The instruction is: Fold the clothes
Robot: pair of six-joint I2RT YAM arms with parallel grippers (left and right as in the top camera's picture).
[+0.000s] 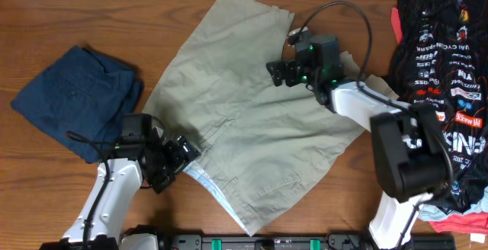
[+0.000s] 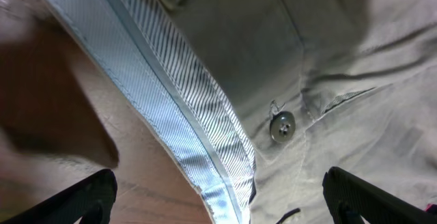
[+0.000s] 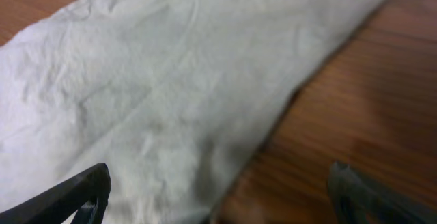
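Note:
The shorts lie askew, their waistband (image 1: 219, 192) running diagonally to the table's front edge, so next my right gripper tugs the far leg's inner edge (image 1: 284, 50) to turn them square.
The khaki-beige shorts (image 1: 244, 113) lie spread flat across the middle of the wooden table. My left gripper (image 1: 181, 152) is open at their waistband on the near left. The left wrist view shows the striped pale-blue waistband lining (image 2: 184, 108) and a button (image 2: 282, 126) between the open fingers (image 2: 218, 200). My right gripper (image 1: 280, 72) is open over the shorts' far right leg edge. The right wrist view shows that leg's edge (image 3: 171, 101) and bare wood between the open fingers (image 3: 218, 197).
A dark navy garment (image 1: 76, 97) lies folded at the left. A black jersey with white and red logos (image 1: 442, 75) lies at the right edge, over some red cloth (image 1: 457, 221). The table's front edge runs just behind both arm bases.

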